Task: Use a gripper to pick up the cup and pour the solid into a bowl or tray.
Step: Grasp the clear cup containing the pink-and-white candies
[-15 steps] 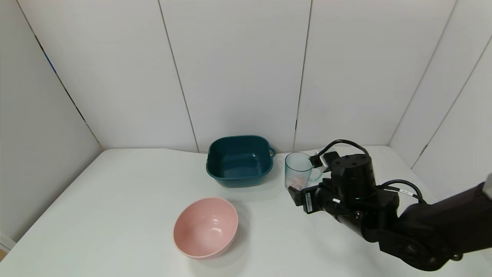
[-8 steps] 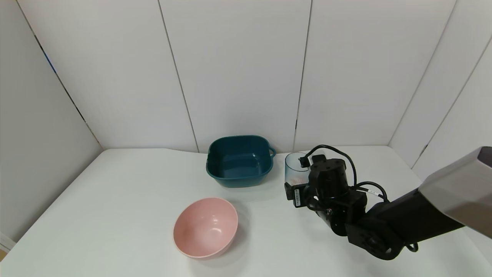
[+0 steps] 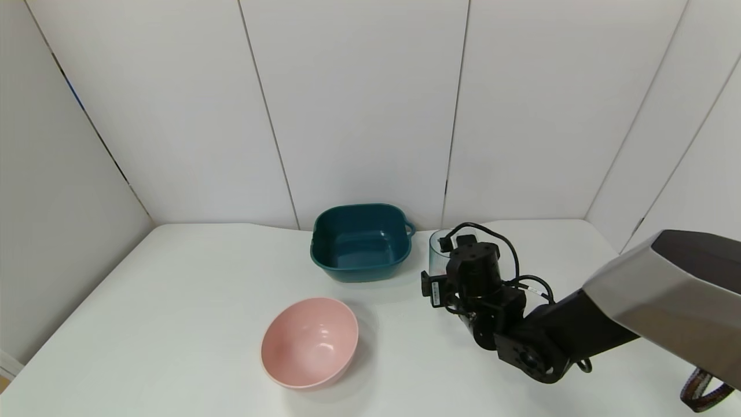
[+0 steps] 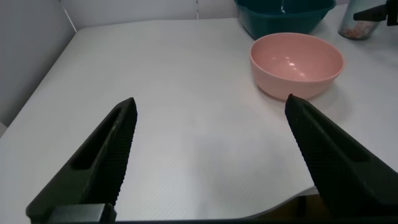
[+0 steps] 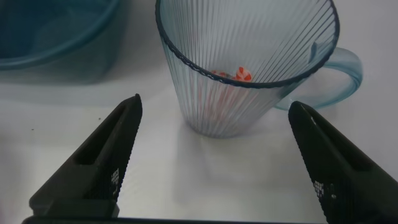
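The cup flares toward its open rim (image 5: 177, 55), so the orange-red and white pieces (image 5: 232, 76) should tumble out and leave the cup empty when I pour.
The light-blue ribbed cup (image 3: 438, 250) stands upright on the white table, right of the dark teal basin (image 3: 362, 243), and is half hidden by my right arm. In the right wrist view the cup (image 5: 249, 56) fills the middle, handle to one side, with orange-red and white pieces (image 5: 235, 76) at its bottom. My right gripper (image 3: 441, 267) (image 5: 214, 109) is open, its fingers wide on either side of the cup's base and not touching it. My left gripper (image 4: 211, 106) is open and empty, low over the table's near left part.
A round pink bowl (image 3: 310, 343) sits in front of the basin, nearer to me; it also shows in the left wrist view (image 4: 296, 62). The basin's corner (image 5: 56, 31) lies close beside the cup. White wall panels close the table's back and sides.
My right gripper has moved forward and left to the cup, so it now hides most of the cup in the head view. The cup, basin and bowl have not moved.
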Available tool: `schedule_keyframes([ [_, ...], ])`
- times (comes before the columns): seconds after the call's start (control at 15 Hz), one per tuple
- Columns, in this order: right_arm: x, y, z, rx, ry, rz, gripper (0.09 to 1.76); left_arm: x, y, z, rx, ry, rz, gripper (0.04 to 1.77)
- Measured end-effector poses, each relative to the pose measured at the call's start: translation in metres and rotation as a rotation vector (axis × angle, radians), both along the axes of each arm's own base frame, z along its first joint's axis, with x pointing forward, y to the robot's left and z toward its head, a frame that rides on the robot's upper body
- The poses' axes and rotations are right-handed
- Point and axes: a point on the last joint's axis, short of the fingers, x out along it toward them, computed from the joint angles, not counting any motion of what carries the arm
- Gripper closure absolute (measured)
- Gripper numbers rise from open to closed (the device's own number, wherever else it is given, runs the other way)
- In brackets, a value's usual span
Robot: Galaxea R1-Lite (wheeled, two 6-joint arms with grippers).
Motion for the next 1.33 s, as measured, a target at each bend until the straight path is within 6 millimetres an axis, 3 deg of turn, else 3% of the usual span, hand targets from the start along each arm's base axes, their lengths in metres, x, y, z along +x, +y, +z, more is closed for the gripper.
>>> schedule_keyframes([
  [0.33,0.014,0.008,-0.007,-0.003,-0.020,-0.036,0.14,0.000,0.000,0.000,0.000,0.000,0.000,0.09],
  [1.33,0.046,0.008,-0.015,0.016,-0.068,-0.103,0.14,0.000,0.000,0.000,0.000,0.000,0.000,0.09],
])
